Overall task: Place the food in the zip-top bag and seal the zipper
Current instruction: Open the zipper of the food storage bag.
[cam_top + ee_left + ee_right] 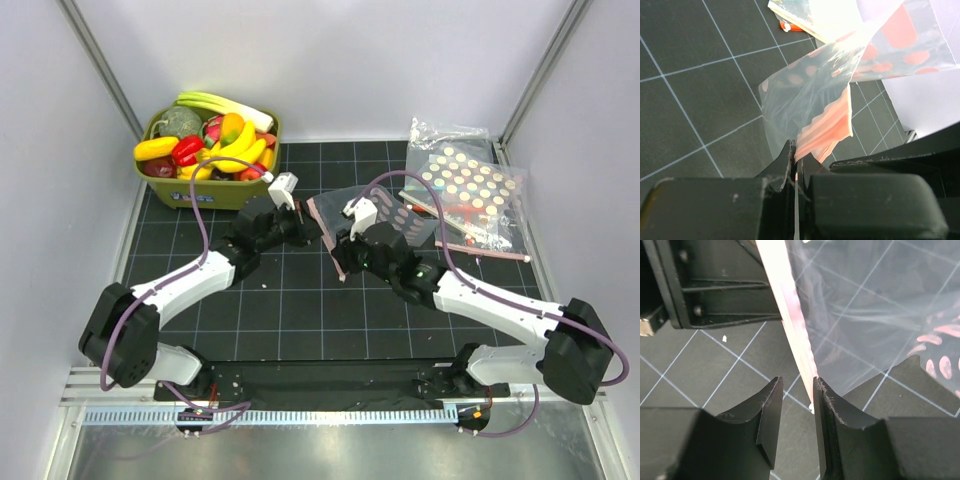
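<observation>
My right gripper is yet to open the bag. The zipper's two sides are together near its end, so this gripper should grab one side nearer to the zipper's middle and pull the bag open.
The zip-top bag is held between my two grippers above the black mat, clear and crinkly. My left gripper is shut on the middle of its pinkish-red zipper. The left wrist view shows the jaws pinched on the strip, with the bag hanging beyond. My right gripper is open. The zipper passes between its fingers, close to the right one, with the bag to the right. The food lies in a green basket: banana bunch, orange-yellow fruit, dark red fruit.
Larger clear bags with rows of coloured dots lie at the back right of the mat. The green basket stands at the back left, holding other toy vegetables as well. Grey walls close in both sides.
</observation>
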`<state>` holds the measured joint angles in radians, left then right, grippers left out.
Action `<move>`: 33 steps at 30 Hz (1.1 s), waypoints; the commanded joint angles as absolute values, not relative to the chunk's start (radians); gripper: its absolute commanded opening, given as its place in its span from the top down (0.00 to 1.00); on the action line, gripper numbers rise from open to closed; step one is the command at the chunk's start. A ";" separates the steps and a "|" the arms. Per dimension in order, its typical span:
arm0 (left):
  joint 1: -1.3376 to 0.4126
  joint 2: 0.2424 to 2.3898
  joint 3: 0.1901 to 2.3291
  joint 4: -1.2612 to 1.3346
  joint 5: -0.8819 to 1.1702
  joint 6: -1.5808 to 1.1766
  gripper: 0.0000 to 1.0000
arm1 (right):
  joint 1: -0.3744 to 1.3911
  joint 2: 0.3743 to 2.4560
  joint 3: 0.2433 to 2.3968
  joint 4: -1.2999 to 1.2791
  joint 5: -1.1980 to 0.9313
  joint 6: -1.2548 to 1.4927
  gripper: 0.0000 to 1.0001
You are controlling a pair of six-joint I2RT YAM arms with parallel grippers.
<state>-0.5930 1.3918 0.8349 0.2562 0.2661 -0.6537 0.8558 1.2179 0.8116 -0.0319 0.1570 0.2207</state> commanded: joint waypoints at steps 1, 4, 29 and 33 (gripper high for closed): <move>-0.588 1.396 0.848 0.270 0.285 -0.650 1.00 | 0.890 1.227 0.835 0.077 0.265 0.175 0.63; -0.588 1.402 0.850 0.267 0.285 -0.649 1.00 | 0.900 1.230 0.818 0.126 0.282 0.166 0.61; -0.588 1.405 0.856 0.235 0.272 -0.629 1.00 | 0.937 1.339 0.876 0.097 0.626 0.140 0.96; -0.588 1.411 0.862 0.232 0.281 -0.634 1.00 | 0.939 1.358 0.893 0.083 0.600 0.138 0.92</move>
